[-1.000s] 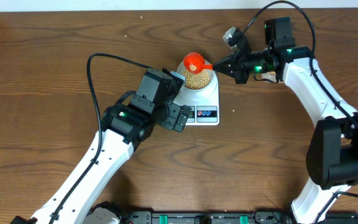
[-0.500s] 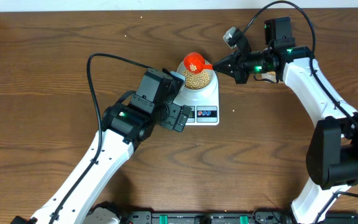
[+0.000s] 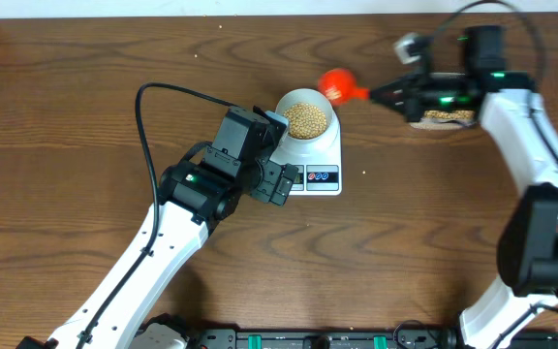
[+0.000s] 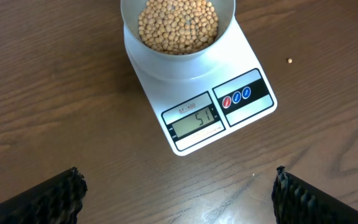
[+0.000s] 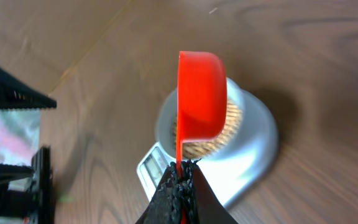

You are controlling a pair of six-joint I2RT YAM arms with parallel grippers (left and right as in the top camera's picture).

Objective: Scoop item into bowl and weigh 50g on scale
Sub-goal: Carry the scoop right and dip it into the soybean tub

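Observation:
The scale's display (image 4: pixel 194 122) shows a little over 50g, and next my right gripper moves the red scoop right, away from the white bowl (image 3: pixel 305 120) and toward the soybean tub.
The white bowl (image 3: pixel 329 120) stands on the white scale (image 3: pixel 324 155), filled with beige beans (image 3: pixel 304 119). In the left wrist view, the bowl (image 4: pixel 182 61) of beans (image 4: pixel 178 25) sits on the scale (image 4: pixel 160 87), whose display reads 51. My right gripper (image 3: pixel 374 95) is shut on the handle of a red scoop (image 3: pixel 336 84), which hangs just past the bowl's upper right rim. The scoop (image 5: pixel 201 93) is tipped on its side beside the bowl, pinched in the right gripper (image 5: pixel 182 171). My left gripper (image 4: pixel 179 193) hangs open and empty, near the scale's display end (image 3: pixel 277 182).
A clear container (image 3: pixel 446 116) holding beans lies at the right, partly behind my right arm. One stray bean (image 4: pixel 289 60) lies on the wooden table right of the scale. The left arm stretches from the bottom left toward the scale.
My right gripper has drawn the red scoop rightward, from over the bowl to just outside its rim. The left arm, bowl and scale have not moved.

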